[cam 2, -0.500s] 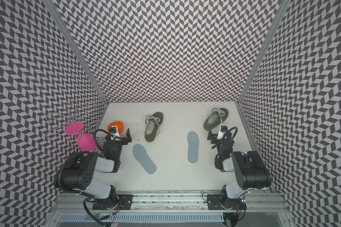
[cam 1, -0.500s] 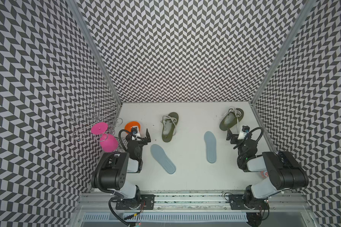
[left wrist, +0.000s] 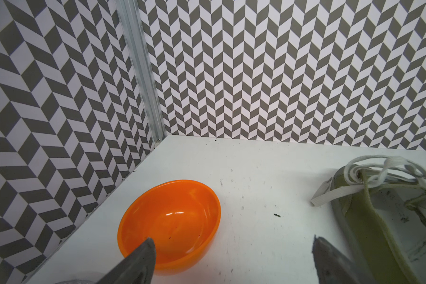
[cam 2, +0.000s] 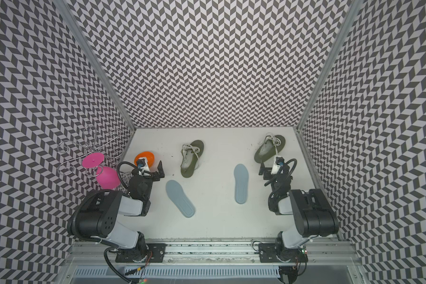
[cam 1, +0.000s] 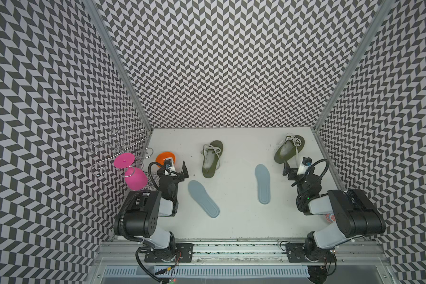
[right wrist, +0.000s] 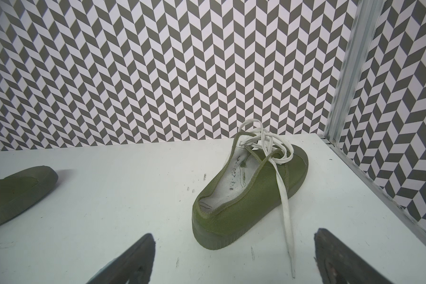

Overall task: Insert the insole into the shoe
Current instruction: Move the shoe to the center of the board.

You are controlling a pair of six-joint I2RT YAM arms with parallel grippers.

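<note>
My gripper will bend the olive-green shoe's side [cam 1: 208, 163] and turn the whole shoe along when it pulls the shoe, because the thin cloth rim dips and creases.
Two olive-green shoes with white laces lie at the back of the white table: one left of centre [cam 1: 210, 159] [cam 2: 191, 159], one at the back right [cam 1: 288, 152] [cam 2: 268, 150]. Two blue-grey insoles lie flat nearer the front, the left one [cam 1: 203, 201] [cam 2: 180, 198] slanted and the right one [cam 1: 263, 183] [cam 2: 241, 183] nearly straight. My left gripper [cam 1: 175, 169] [left wrist: 233, 239] is open and empty, low between an orange bowl and the left shoe [left wrist: 379, 221]. The right gripper [cam 1: 296, 169] [right wrist: 233, 234] is open and empty just behind the heel of the right shoe [right wrist: 251, 191].
The orange bowl [cam 1: 165, 158] [left wrist: 172, 221] sits by the left wall. A pink goblet [cam 1: 133, 174] and a wire rack [cam 1: 116, 147] stand at the left wall. Patterned walls close in three sides. A small red-patterned object [cam 1: 330, 217] lies under the right arm.
</note>
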